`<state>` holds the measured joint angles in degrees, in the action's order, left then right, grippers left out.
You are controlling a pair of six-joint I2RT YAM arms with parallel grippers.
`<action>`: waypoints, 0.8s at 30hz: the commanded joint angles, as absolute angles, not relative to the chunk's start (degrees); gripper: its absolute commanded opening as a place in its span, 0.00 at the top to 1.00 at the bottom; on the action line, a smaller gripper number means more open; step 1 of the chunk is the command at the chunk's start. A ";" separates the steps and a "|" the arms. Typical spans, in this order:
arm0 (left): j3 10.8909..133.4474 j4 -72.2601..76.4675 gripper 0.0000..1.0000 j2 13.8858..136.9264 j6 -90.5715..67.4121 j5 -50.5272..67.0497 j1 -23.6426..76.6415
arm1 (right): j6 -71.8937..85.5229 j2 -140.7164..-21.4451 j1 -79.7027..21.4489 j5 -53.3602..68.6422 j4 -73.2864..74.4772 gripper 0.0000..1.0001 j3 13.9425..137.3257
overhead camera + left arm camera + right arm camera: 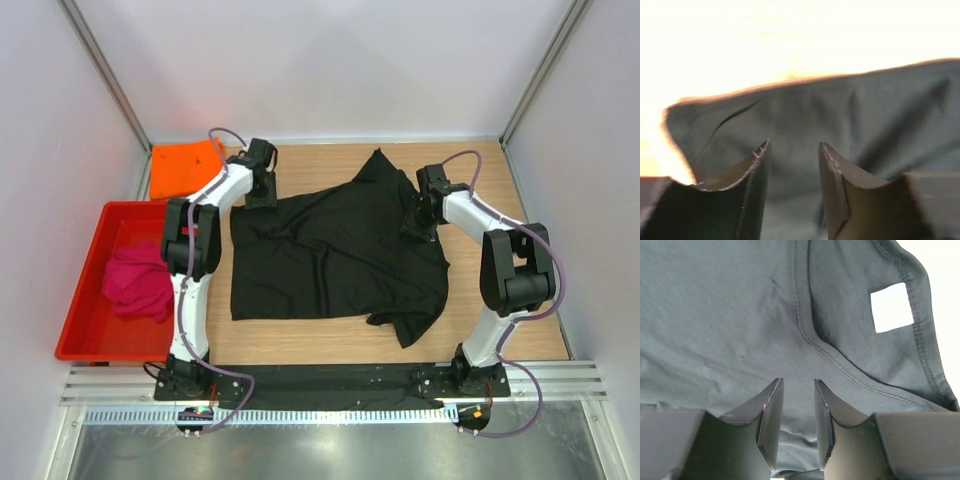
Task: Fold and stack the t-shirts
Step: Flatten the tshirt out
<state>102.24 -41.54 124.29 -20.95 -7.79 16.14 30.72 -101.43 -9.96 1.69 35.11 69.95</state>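
Observation:
My right gripper is to smooth the cloth and straighten the far sleeve (pixel 379 167) before I fold, because the black t-shirt's far edge (pixel 330 193) slants and creases cross its middle.
A black t-shirt (pixel 330 250) lies spread and rumpled in the middle of the wooden table. My left gripper (pixel 262 195) is at its far left corner. In the left wrist view the left gripper (pixel 792 145) has its jaws apart over the black cloth (pixel 840 110). My right gripper (pixel 418 222) is pressed onto the shirt's right side. In the right wrist view the right gripper (pixel 798 381) has narrow jaws with flat black cloth (pixel 715 315) beneath them, close to the collar seam and white tag (pixel 891 307). An orange t-shirt (pixel 185 168) lies folded at the back left. A magenta t-shirt (pixel 138 282) sits crumpled in the tray.
A red plastic tray (pixel 82 285) stands along the left side of the table. Pale walls close in the back, left and right. Bare wood (pixel 300 343) shows in front of the black shirt, near the arm bases.

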 commanded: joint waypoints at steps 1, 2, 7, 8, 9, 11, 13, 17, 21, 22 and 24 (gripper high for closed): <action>106.95 -39.47 0.57 129.37 -21.36 -5.45 16.35 | 30.50 -102.04 -10.20 0.35 36.56 0.63 71.72; 107.75 -39.20 0.58 130.25 -21.36 -5.28 16.17 | 30.41 -102.13 -10.20 0.26 37.35 0.63 71.63; 112.93 -38.76 0.58 136.39 -21.71 -5.27 15.12 | 30.50 -102.39 -10.20 0.18 38.05 0.63 68.91; 114.94 -38.76 0.58 137.10 -21.71 -5.01 14.94 | 30.59 -102.31 -10.20 0.26 38.14 0.64 67.51; 116.09 -38.67 0.58 137.89 -21.53 -4.75 14.77 | 30.76 -102.39 -10.20 0.26 38.14 0.64 66.72; 120.12 -38.85 0.58 140.62 -21.10 -3.78 14.50 | 31.64 -102.39 -10.20 -2.28 38.67 0.63 64.87; 123.20 -39.28 0.58 142.46 -20.83 -3.25 14.33 | 31.99 -102.92 -10.11 -3.86 39.81 0.63 64.43; 131.03 -42.09 0.52 145.54 -19.69 -5.18 14.33 | 32.08 -104.85 -8.80 -8.78 44.11 0.61 64.95; 131.59 -45.78 0.34 139.59 -18.64 -10.08 14.59 | 31.20 -106.08 -6.68 -12.29 47.54 0.60 67.14; 130.01 -46.05 0.33 137.48 -18.63 -10.80 14.68 | 30.68 -106.00 -6.77 -13.87 48.33 0.60 68.37; 126.23 -46.58 0.30 129.70 -19.16 -11.16 15.29 | 29.10 -104.60 -7.12 -14.41 50.09 0.58 69.60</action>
